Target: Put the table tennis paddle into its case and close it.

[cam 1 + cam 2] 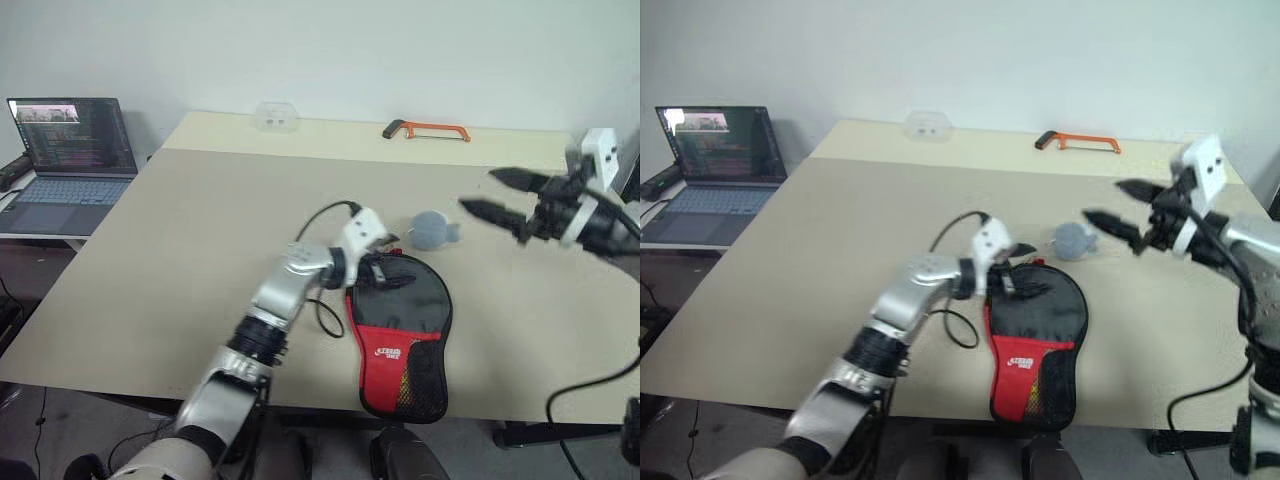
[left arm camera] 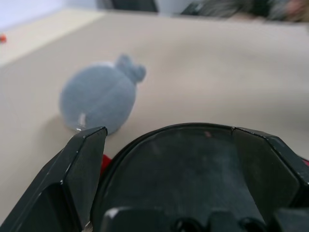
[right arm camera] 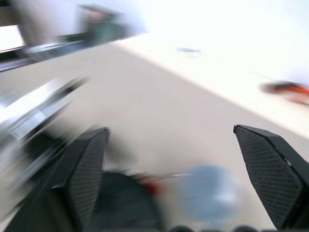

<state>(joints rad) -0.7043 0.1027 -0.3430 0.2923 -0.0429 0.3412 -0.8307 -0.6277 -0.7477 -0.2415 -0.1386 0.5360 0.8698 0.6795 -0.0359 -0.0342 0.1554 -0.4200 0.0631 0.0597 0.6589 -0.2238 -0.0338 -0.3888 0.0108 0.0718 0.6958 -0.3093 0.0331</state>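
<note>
A thin chain [image 3: 170, 176] links the top of the case to the grey plush toy [image 1: 430, 231]. When I pull, I expect the plush toy will drag the zipper closed.
The case [image 1: 400, 335] lies flat near the table's front edge, round black top towards the far side and red lower part with a white logo towards me. The table tennis paddle is hidden. My left gripper [image 1: 388, 272] hovers low over the case's black top with its fingers [image 2: 82, 159] spread open and nothing between them. In the left wrist view the case's rounded black end [image 2: 183, 164] sits between them. My right gripper [image 1: 477, 190] hangs open in the air to the right, above the table and apart from the case.
A small grey plush toy [image 1: 432, 230] sits just beyond the case's top. An orange-framed hacksaw [image 1: 427, 129] and a clear plastic item [image 1: 277, 117] lie at the table's far edge [image 1: 330, 125]. An open laptop [image 1: 75, 150] stands on a side table at the left.
</note>
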